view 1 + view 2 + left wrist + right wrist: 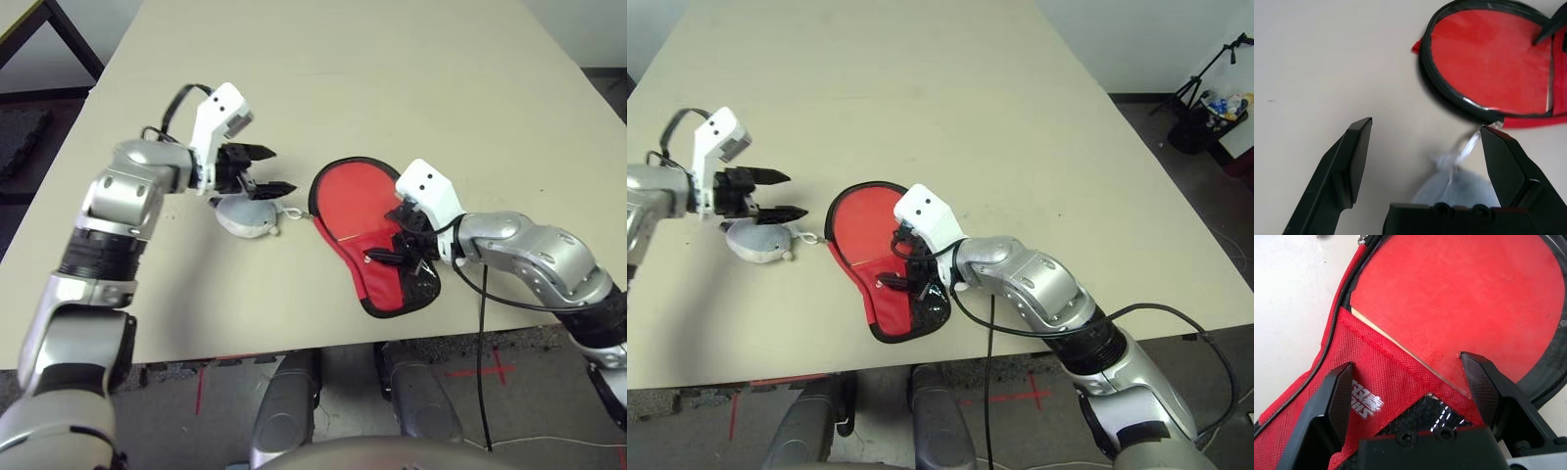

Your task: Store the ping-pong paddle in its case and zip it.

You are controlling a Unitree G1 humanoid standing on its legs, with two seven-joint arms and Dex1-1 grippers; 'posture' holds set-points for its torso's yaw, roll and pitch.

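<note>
The grey-white soft lump is behind the open fingers of my left gripper. My left gripper needs to move back and grip the lump's far end so that it can pull the zipper.
The case lies flat near the front edge of the table, red with a black zipper rim, its round end with a clear window. Inside it lies the ping-pong paddle, red face up, with the handle end tucked under the red fabric that carries the white logo and the mesh pocket. My right gripper is open, low over that fabric edge where it crosses the paddle. My left gripper is open just left of the case, above a grey-white soft lump tied by a cord to the rim.
The beige table stretches far behind the case. A black cable hangs from my right forearm over the near edge. Dark gear stands on the floor at the far right.
</note>
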